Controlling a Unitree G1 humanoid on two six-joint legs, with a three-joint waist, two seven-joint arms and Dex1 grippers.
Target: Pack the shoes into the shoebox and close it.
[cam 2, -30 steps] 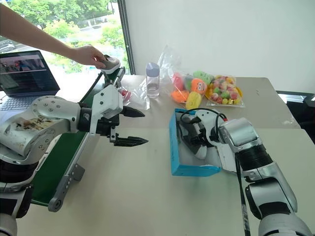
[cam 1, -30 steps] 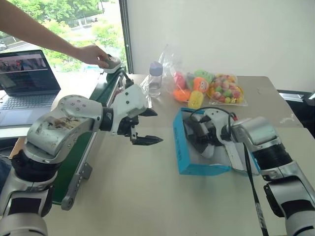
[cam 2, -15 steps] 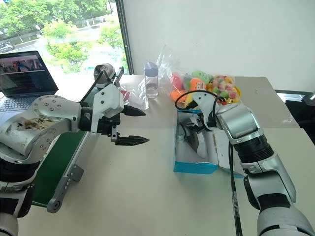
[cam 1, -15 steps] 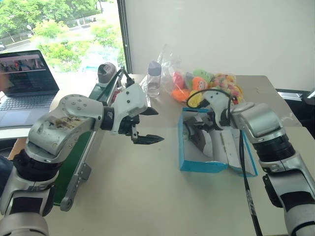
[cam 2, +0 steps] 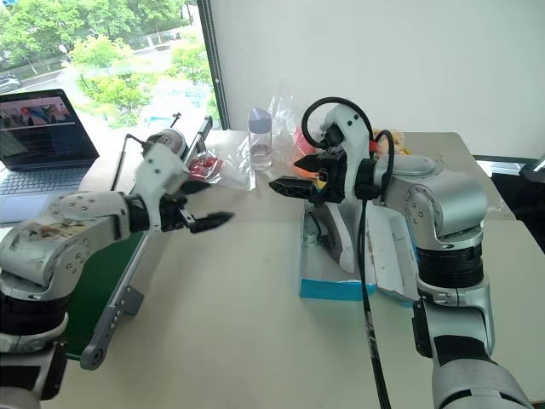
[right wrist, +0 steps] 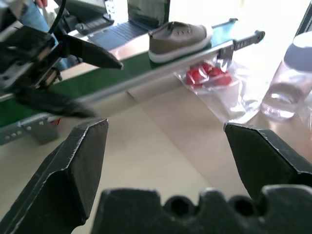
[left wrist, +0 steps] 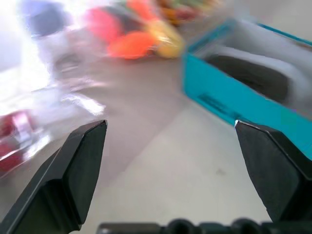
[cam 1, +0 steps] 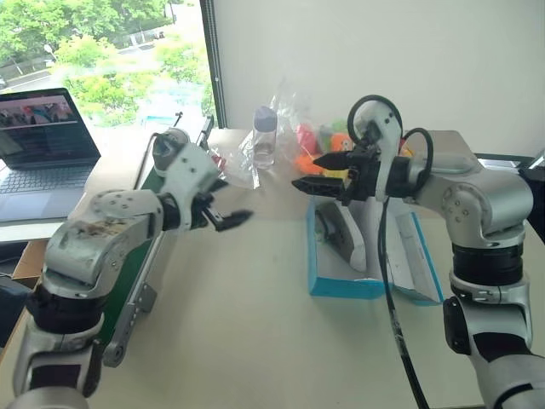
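Observation:
I can see the grey-and-white shoe (cam 1: 345, 236) lying on its side with the bottom of the box showing next to it, so the second shoe (cam 1: 170, 146) will fit beside it when I lower it in.
The blue shoebox (cam 1: 341, 285) lies open on the table right of centre, its lid (cam 1: 417, 260) folded out flat to the right. One grey-and-white shoe (cam 1: 343, 239) lies inside it. A second shoe (right wrist: 178, 38) stands on the far end of the green conveyor belt (cam 1: 119, 294) at the left. My right gripper (cam 1: 306, 170) hovers open above the box's far end, pointing left, with nothing in it. Beside the belt, my left gripper (cam 1: 228, 203) is open and empty, a little short of the second shoe (cam 1: 174, 143).
A water bottle (cam 1: 266, 136) and a bag of colourful plush toys (cam 1: 319, 141) stand behind the box. A clear bag with red pieces (cam 2: 204, 164) lies by the belt's far end. A laptop (cam 1: 43, 136) is at the far left.
The person's hand left a shoe on the belt and withdrew. My right gripper rose out of the box and opened, leaving a shoe inside. My left gripper swung left toward the belt.

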